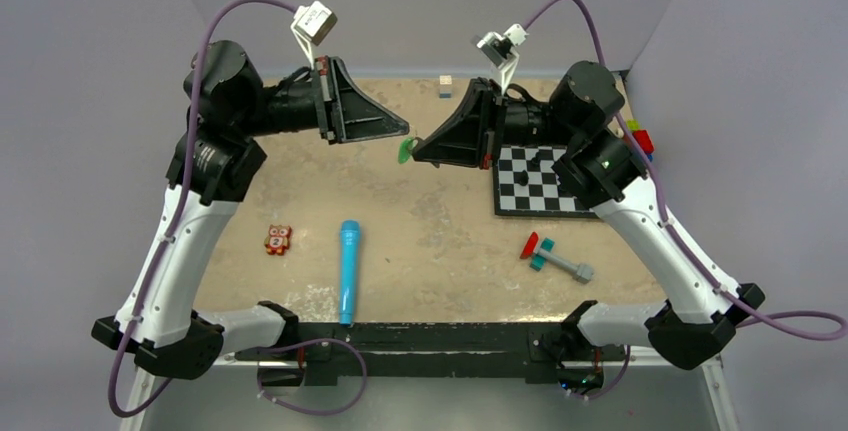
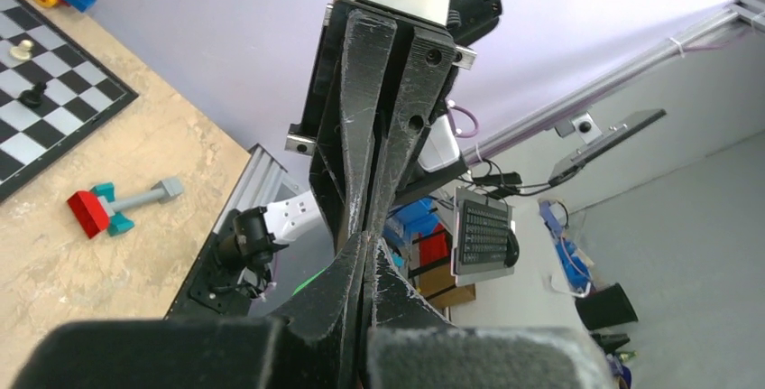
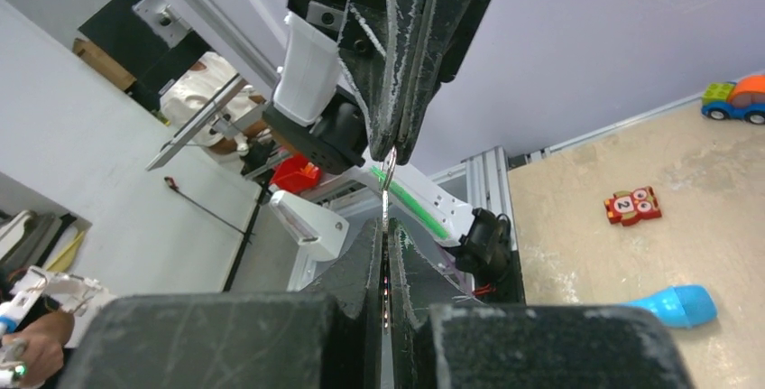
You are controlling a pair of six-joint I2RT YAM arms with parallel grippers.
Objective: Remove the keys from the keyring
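Observation:
I carry on pulling the ring point(image 3: 389, 167) away with my left gripper until the key comes free, because the metal point(image 3: 386, 198) runs straight from my left gripper's closed fingers to my right gripper.
Both grippers meet tip to tip in the air above the table's middle. My left gripper point(image 1: 404, 128) point(image 2: 367, 243) is shut. My right gripper point(image 1: 416, 155) point(image 3: 386, 228) is shut on a thin metal piece seen edge-on, the key point(image 3: 387, 180). The metal runs up from the right jaws into the shut tips of the left gripper point(image 3: 394, 149). Whether the part in the left tips is ring or key cannot be told. A green tag point(image 1: 404, 150) hangs between the two tips and shows as a sliver in the left wrist view point(image 2: 311, 277).
On the tan table lie a chessboard point(image 1: 540, 189) with a few pieces, a blue toy microphone point(image 1: 348, 269), an owl tile point(image 1: 278, 239), a red and teal toy point(image 1: 548, 256), a small block point(image 1: 445, 86) and coloured bricks point(image 1: 640, 139). A toy car point(image 3: 735, 100) stands at the left edge.

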